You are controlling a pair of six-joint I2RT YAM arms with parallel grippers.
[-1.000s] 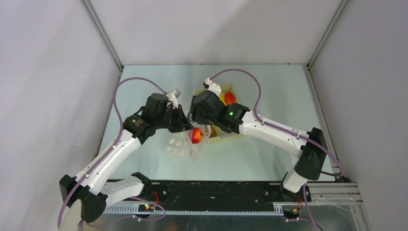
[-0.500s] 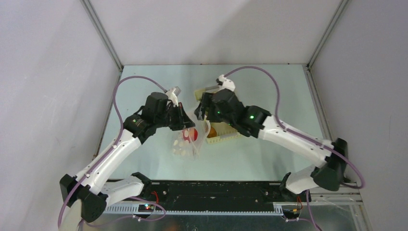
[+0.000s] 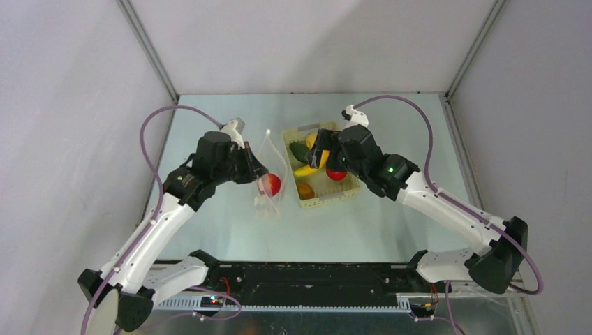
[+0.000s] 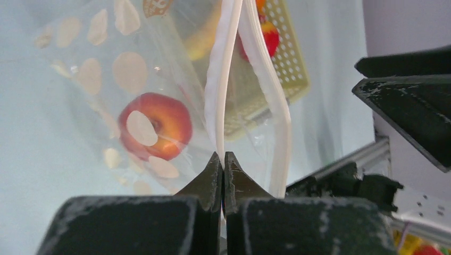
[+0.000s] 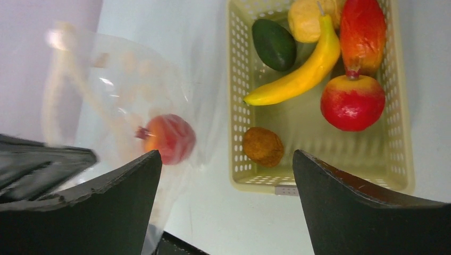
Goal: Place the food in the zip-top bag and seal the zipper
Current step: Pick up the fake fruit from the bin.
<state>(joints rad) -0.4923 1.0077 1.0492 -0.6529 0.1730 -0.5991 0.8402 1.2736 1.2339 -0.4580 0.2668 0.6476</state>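
The red fruit in the basket [image 5: 352, 103] is clear of the banana and the basket's side, so the robot's right gripper should keep moving down open until its fingers are on both sides of the fruit.
The zip-top bag [image 3: 267, 195], clear with white dots, hangs upright left of the basket. My left gripper [image 3: 255, 169] is shut on one lip of its white zipper [image 4: 220, 90]; the other lip [image 4: 276, 117] bows away, so the mouth gapes. One red fruit [image 4: 155, 125] lies inside the bag [image 5: 133, 101]. The other food is in the basket: a banana [image 5: 303, 74], a dark green piece [image 5: 274, 43], a red fruit [image 5: 352, 102], an orange-red piece [image 5: 362, 32], a yellow piece [image 5: 304, 18] and a brown ball [image 5: 262, 146]. My right gripper [image 3: 320, 149] hovers over the basket, open and empty [image 5: 226, 156].
The pale yellow perforated basket [image 3: 323, 202] stands mid-table, just right of the bag. White enclosure walls rise left, right and behind. The left gripper's black fingers [image 5: 37, 159] show at the left edge of the right wrist view.
The right gripper has drawn back from the bag's mouth to over the basket and opened wide. The red fruit now rests inside the bag. The left arm has shifted the bag slightly left.
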